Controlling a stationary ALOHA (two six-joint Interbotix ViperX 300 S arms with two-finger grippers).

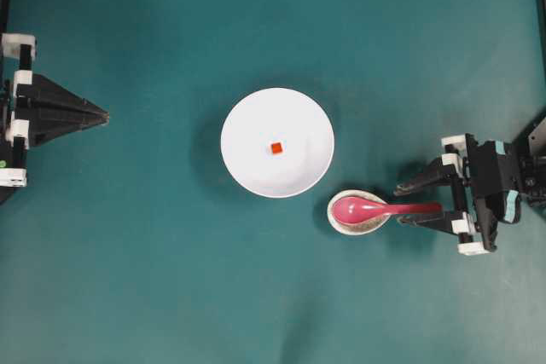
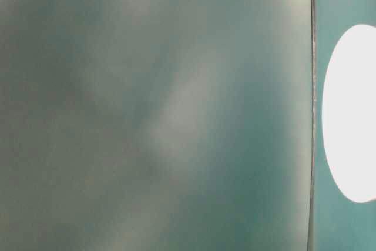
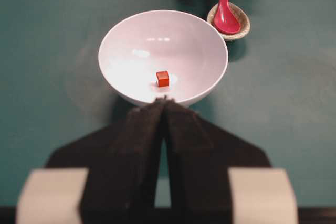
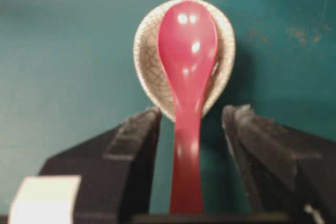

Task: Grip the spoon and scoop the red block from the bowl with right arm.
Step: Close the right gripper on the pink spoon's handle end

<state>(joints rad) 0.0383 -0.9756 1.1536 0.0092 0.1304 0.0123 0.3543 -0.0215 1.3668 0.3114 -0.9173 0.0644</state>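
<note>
The red block (image 1: 276, 148) will slide toward the bowl's rim when the robot pushes the spoon against it, because the block lies loose on the bowl's smooth, open bottom (image 1: 252, 136).
A glossy pink spoon (image 1: 384, 207) (image 4: 187, 77) (image 3: 225, 11) rests with its scoop in a small crackled dish, handle pointing right. My right gripper (image 1: 399, 204) (image 4: 191, 116) is open, its two fingers straddling the handle with a gap on each side. The big white bowl (image 1: 247, 117) (image 3: 126, 40) sits mid-table with the tiny red block (image 1: 276, 147) (image 3: 163, 78) inside it. At the far left, my left gripper (image 1: 106, 115) (image 3: 166, 99) is shut on nothing, pointing at the bowl from well away.
The small oval crackle-patterned dish (image 1: 341, 221) (image 4: 144, 56) (image 3: 240, 29) sits just right of and below the bowl, nearly touching it. Teal mat covers the table. The table-level view is a blur with only a white oval (image 2: 352, 113) at its right edge.
</note>
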